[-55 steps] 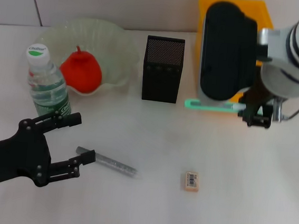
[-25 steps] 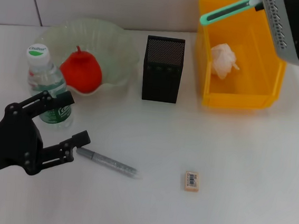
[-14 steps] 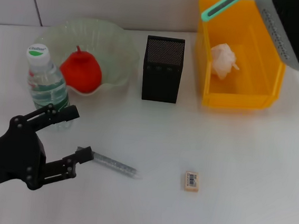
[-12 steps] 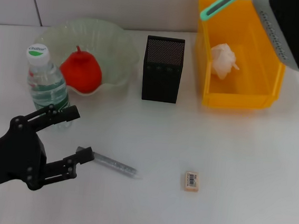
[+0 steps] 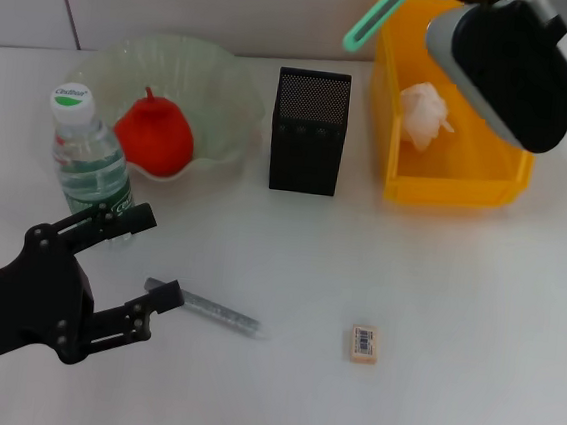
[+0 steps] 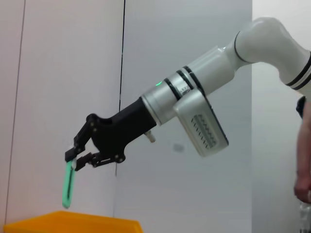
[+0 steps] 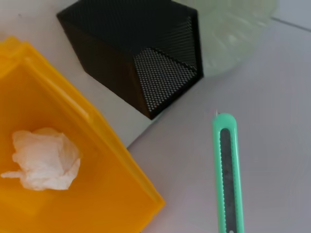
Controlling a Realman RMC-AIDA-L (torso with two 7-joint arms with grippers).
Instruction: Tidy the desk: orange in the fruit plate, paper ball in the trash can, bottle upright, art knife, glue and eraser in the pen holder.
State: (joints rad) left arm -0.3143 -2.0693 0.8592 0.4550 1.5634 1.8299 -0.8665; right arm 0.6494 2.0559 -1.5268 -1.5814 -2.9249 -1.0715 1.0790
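My right gripper keeps going over the pen holder's opening (image 5: 314, 97) and lets go inside it, because that opening is open and the art knife's loose end (image 5: 355, 41) points down.
My right gripper (image 6: 77, 158) is shut on the mint-green art knife (image 5: 377, 17), held high over the gap between the black mesh pen holder (image 5: 309, 131) and the yellow trash can (image 5: 451, 183). The knife (image 7: 228, 172) hangs blade end down. The paper ball (image 5: 422, 114) lies in the trash can. The orange (image 5: 154, 137) rests in the pale-green fruit plate (image 5: 228, 79). The bottle (image 5: 89, 162) stands upright. My left gripper (image 5: 148, 260) is open low over the desk, one finger by the end of the grey glue (image 5: 212, 310). The eraser (image 5: 363, 343) lies on the desk.
The wall runs close behind the plate, pen holder and trash can. My right forearm (image 5: 508, 68) hangs over the bin's right side. Bare white desk (image 5: 455, 309) lies around the eraser.
The right arm has lifted the art knife from in front of the trash can and swung it left, toward the pen holder. The left gripper has only shifted slightly by the glue.
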